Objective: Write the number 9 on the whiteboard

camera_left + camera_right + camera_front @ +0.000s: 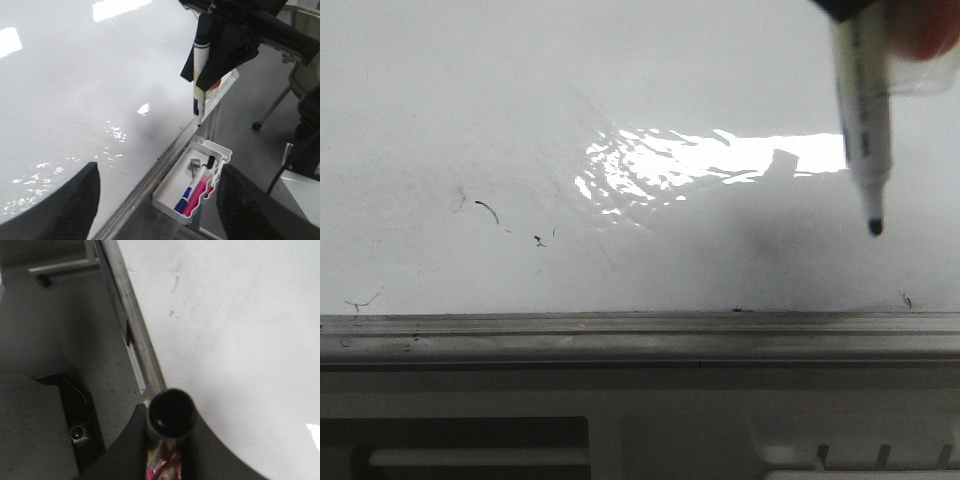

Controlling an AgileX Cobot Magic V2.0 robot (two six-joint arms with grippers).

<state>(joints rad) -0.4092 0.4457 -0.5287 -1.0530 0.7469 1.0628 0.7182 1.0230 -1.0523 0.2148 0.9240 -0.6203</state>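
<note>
I should first lift the marker with my right gripper to the whiteboard (720,85) above the glare, because the marker's tip (875,227) hangs low near the ledge and leaves little room for the 9's tail.
The whiteboard (520,120) is glossy white with a glare patch (700,160). No number 9 shows on it, only tiny stray black scribbles (488,210). My right gripper (212,52) is shut on a white-barrelled black marker (865,110), tip down, at the board's right side near the grey ledge (640,325). I cannot tell whether the tip touches the board. In the right wrist view the marker's black end (170,412) sits between the shut right gripper (170,440). My left gripper (159,172) is open and empty, above the ledge (165,160).
A white tray (172,202) hangs off the ledge and holds blue, pink and red markers and a small metal piece. Past the ledge are grey floor (60,330) and a wheeled stand (280,100). Frame parts show below the ledge (470,440).
</note>
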